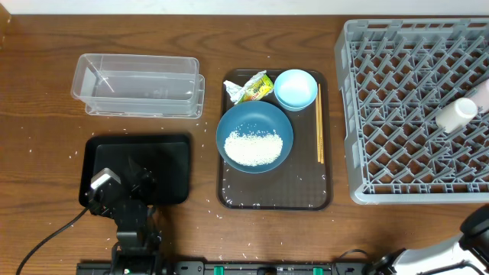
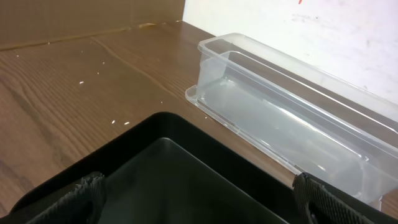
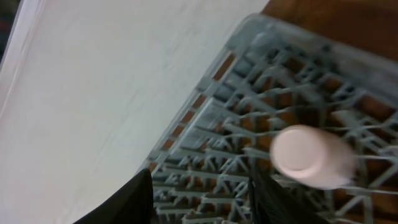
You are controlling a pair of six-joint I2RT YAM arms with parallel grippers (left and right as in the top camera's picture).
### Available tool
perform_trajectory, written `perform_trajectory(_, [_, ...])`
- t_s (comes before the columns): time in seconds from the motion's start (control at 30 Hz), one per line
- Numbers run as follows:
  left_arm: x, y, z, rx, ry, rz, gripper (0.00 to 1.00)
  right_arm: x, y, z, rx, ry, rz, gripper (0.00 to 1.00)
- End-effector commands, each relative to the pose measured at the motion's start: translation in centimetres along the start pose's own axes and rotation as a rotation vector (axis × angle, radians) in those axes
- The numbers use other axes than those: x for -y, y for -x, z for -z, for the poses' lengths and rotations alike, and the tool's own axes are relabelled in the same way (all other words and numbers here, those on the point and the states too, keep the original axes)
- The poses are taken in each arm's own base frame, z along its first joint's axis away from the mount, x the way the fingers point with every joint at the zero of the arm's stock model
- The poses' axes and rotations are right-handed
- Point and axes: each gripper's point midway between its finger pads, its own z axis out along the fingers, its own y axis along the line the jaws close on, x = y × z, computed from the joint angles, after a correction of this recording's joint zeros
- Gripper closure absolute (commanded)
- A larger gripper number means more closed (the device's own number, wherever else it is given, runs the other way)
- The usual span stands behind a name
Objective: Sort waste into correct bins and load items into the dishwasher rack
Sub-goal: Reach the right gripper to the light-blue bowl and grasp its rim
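The light blue bowl (image 1: 296, 89) is empty and its rim is clear next to the wrapper. My right gripper should keep moving there until its open fingers are on both sides of that rim (image 1: 280, 77).
The clear tub (image 1: 137, 84) stands at the back left, with the black tray (image 1: 164, 149) in front of it. My left gripper (image 1: 126, 183) hangs open and empty low over the black tray (image 2: 186, 162); the clear tub (image 2: 280, 106) lies beyond. On a brown serving tray (image 1: 275, 195) are the dark blue bowl (image 1: 254, 122) holding rice (image 1: 252, 147), the light blue bowl (image 1: 296, 88), the wrapper (image 1: 252, 88) and the chopsticks (image 1: 319, 130). The grey rack (image 1: 397, 92) holds the pink cup (image 1: 456, 114) on its side. My right gripper (image 3: 202, 199) is open and empty above the rack (image 3: 211, 143), near the pink cup (image 3: 311, 155). The white cup is on its side in the rack.
Loose rice grains are scattered on the wooden table around the black tray and the serving tray. The right arm's base (image 1: 470, 233) sits at the front right corner, in front of the rack. A white wall runs behind the clear tub.
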Motion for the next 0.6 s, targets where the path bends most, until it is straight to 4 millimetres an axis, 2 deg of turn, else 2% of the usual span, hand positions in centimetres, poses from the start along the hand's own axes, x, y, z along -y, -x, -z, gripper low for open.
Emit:
perform_trajectory(0.0, [-0.8, -1.3, -0.1, -0.031, 0.034, -0.027, 0.02, -4.9, -2.3, -0.8, -0.043, 0.062, 0.102, 0.53])
perform_trajectory(0.13, [-0.8, -1.3, -0.1, -0.032, 0.033, -0.027, 0.02, -12.0, -7.9, -2.7, -0.176, 0.229, 0.205, 0.54])
perform_trajectory(0.2, [-0.8, -1.3, -0.1, -0.032, 0.033, -0.027, 0.02, -15.1, -11.3, -3.7, -0.237, 0.286, 0.292, 0.54])
perform_trajectory(0.23, [-0.8, -1.3, -0.1, -0.032, 0.033, -0.027, 0.02, -16.1, -12.7, -4.1, -0.258, 0.295, 0.322, 0.53])
perform_trajectory(0.3, [-0.8, -1.3, -0.1, -0.031, 0.033, -0.027, 0.02, -17.3, -16.3, -5.3, -0.305, 0.238, 0.373, 0.54])
perform_trajectory(0.4, [-0.8, -1.3, -0.1, -0.032, 0.033, -0.027, 0.02, -17.9, -21.5, -6.5, -0.353, 0.101, 0.475, 0.54])
perform_trajectory(0.57, [-0.8, -1.3, -0.1, -0.032, 0.033, -0.027, 0.02, -19.7, -29.7, -7.0, -0.407, -0.04, 0.696, 0.5])
